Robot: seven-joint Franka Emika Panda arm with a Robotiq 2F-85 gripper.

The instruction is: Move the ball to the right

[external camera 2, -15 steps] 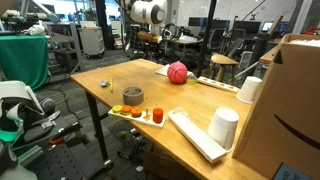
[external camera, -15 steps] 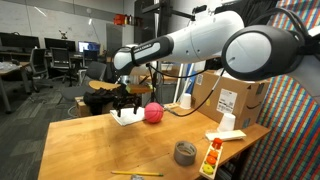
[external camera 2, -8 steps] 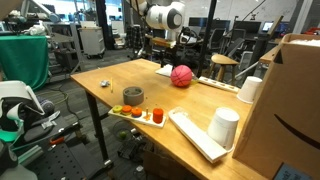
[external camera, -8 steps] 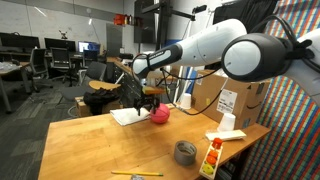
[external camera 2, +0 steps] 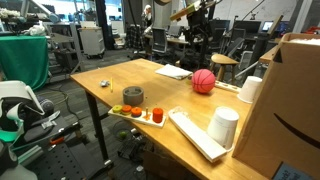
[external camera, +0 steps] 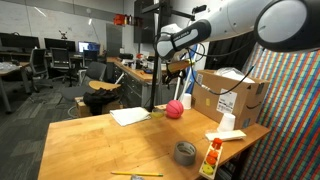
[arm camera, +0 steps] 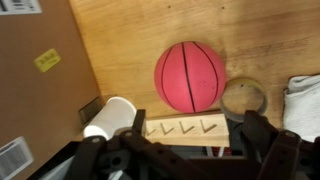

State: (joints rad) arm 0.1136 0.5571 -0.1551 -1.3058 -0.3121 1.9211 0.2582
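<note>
Next, my gripper swings to the ball's side away from the cardboard box and comes down there before it moves the ball, because it is high above the ball's top [external camera: 174,102].
The pinkish-red ball [arm camera: 190,76] with dark seam lines rests on the wooden table, in the wrist view just above my fingers. Both exterior views show the ball [external camera: 175,110] [external camera 2: 204,81] close to the cardboard box. My gripper [arm camera: 180,150] is open, its dark fingers [arm camera: 265,135] spread wide with nothing between them. In an exterior view the gripper [external camera: 181,70] hangs well above the ball, apart from it.
A cardboard box [external camera: 231,96] stands beside the ball. A white cup [arm camera: 112,117], a wooden strip with chevron marks [arm camera: 185,127] and a roll of tape [arm camera: 243,97] lie close by. A grey tape roll [external camera: 185,152], a peg board with coloured rings [external camera 2: 140,113] and a white cloth [external camera: 130,116] lie further off.
The ball has moved across the table toward the cardboard box. My gripper has risen and now hangs above it.
</note>
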